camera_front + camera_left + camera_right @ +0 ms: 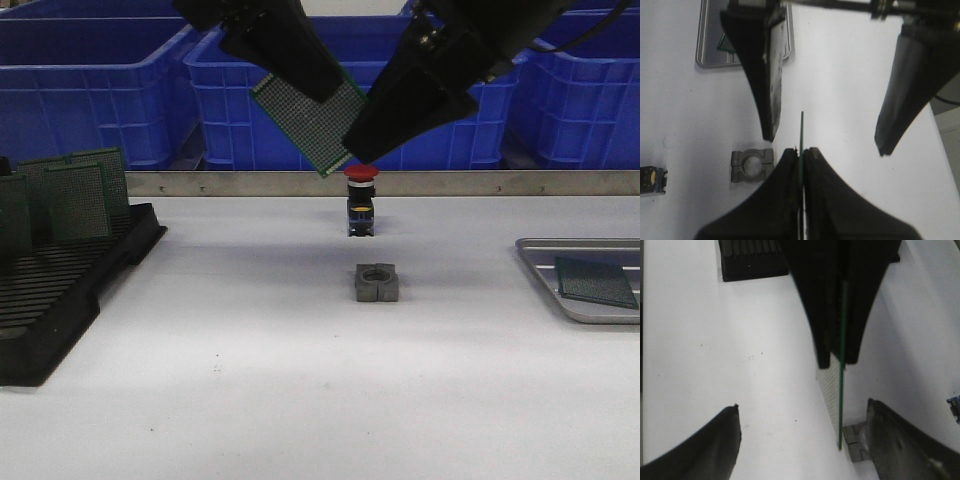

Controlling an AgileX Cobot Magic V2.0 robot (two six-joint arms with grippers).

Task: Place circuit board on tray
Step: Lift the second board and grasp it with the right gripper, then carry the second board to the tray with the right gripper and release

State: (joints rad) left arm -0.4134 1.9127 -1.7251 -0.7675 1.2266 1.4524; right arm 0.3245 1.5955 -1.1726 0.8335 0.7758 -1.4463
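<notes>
The robot's left gripper is holding the circuit board [308,122] far from the silver tray, so the right gripper should close on the board's free edge [331,158] before the left gripper opens.
My left gripper [318,88] is shut on a green circuit board [310,122] and holds it tilted, high above the table's middle. In the left wrist view the jaws [802,152] pinch the board edge-on [802,131]. My right gripper [365,148] is open beside the board. In the right wrist view [802,410] the board's edge [842,395] hangs between the fingers, close to one fingertip [871,407], apart from both. The silver tray [585,250] lies at the far right with one board [597,280] on it; it also shows in the left wrist view [707,30].
A black slotted rack [60,300] with several upright boards [75,195] stands at the left. A red-capped button [361,200] and a grey clamp block [377,283] sit mid-table below the grippers. Blue bins [90,90] line the back behind a metal rail.
</notes>
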